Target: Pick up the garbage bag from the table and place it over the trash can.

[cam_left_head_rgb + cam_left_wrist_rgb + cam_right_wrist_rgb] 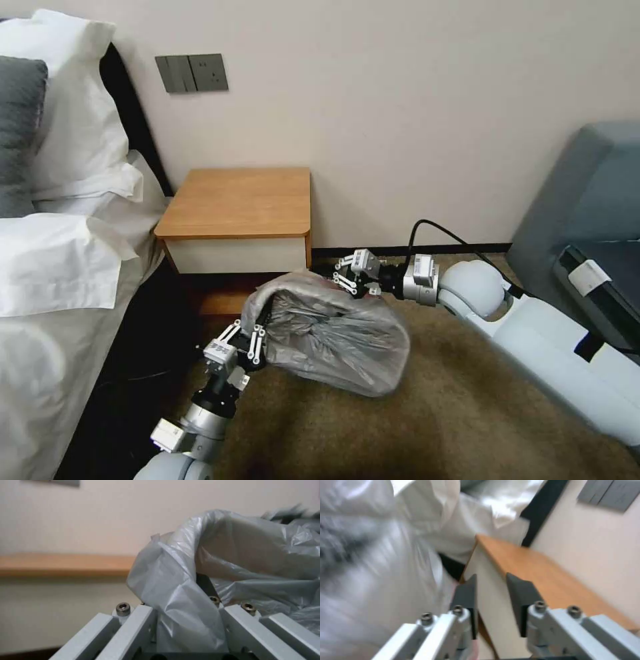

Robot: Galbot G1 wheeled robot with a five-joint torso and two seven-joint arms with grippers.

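Observation:
I expect the hidden trash can to come down with the garbage bag point(340, 340) when I lower the bag, because the bag curves over a smooth rounded rim.
The garbage bag point(333, 333), grey crinkly film, is held up in the air with its mouth open in front of the table point(237, 200). My left gripper point(250, 328) is at the bag's near-left edge, its fingers nearly shut, with film point(180, 592) pinched between them. My right gripper point(343, 275) is at the bag's far edge, close to the table's white drawer front. In the right wrist view this gripper point(493, 585) is open with nothing between its pads, the bag point(370, 567) beside one finger and the table top point(536, 567) beyond.
A bed with white pillows point(60, 267) runs along the left. A grey-blue armchair point(587, 213) stands at the right. Brown carpet point(433, 413) lies open in front of the bag. A black cable point(453, 237) loops from my right wrist by the wall.

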